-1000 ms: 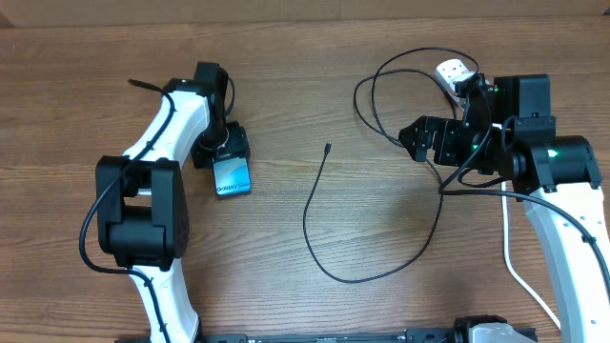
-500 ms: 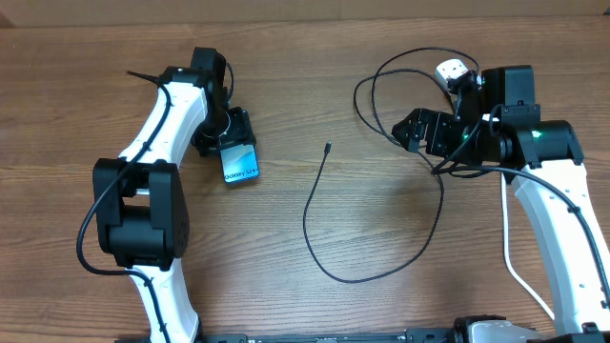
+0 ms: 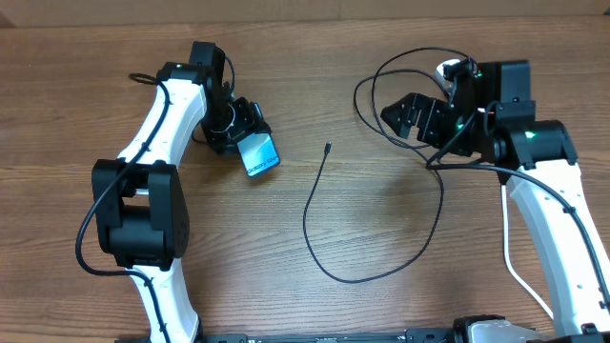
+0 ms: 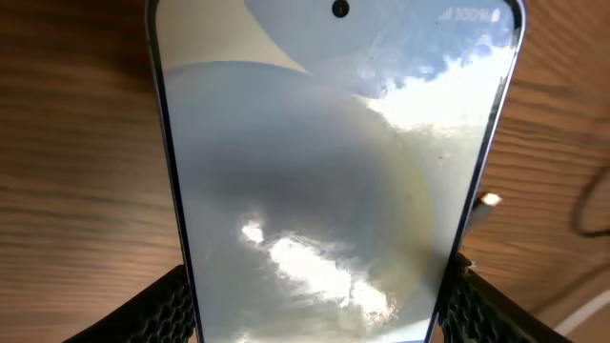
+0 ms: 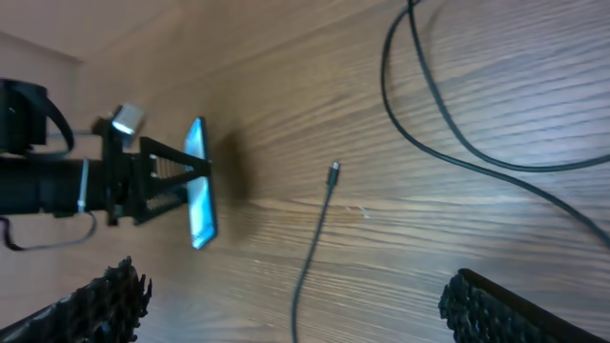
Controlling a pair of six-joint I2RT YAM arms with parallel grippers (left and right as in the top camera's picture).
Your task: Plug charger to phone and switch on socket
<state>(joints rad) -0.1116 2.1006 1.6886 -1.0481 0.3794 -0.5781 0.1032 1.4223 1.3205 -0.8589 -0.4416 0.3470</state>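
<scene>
The phone's loose end (image 3: 262,164) juts out edge-on past the robot's left gripper, so the right gripper goes on moving toward that end until its fingers are on both sides of the phone.
My left gripper (image 3: 242,127) is shut on the phone (image 3: 260,153), holding it off the table at the left with its blue screen end pointing right. The phone fills the left wrist view (image 4: 324,171), gripped at both edges. From the right wrist view it shows edge-on (image 5: 198,195). The black charger cable (image 3: 315,205) lies curved in the table's middle, its tiny connector (image 3: 327,147) free and to the right of the phone; it also shows in the right wrist view (image 5: 333,173). My right gripper (image 3: 408,112) is open and empty above the cable loops. The white socket (image 3: 450,70) is mostly hidden behind the right arm.
The black cable loops (image 3: 381,86) near the right arm at the back right. A thick white cord (image 3: 519,272) runs down the right edge of the table. The wooden table (image 3: 286,295) is bare at the front.
My left gripper has lifted and turned the phone, moving it to the right toward the connector. My right arm has shifted a little toward the back left.
</scene>
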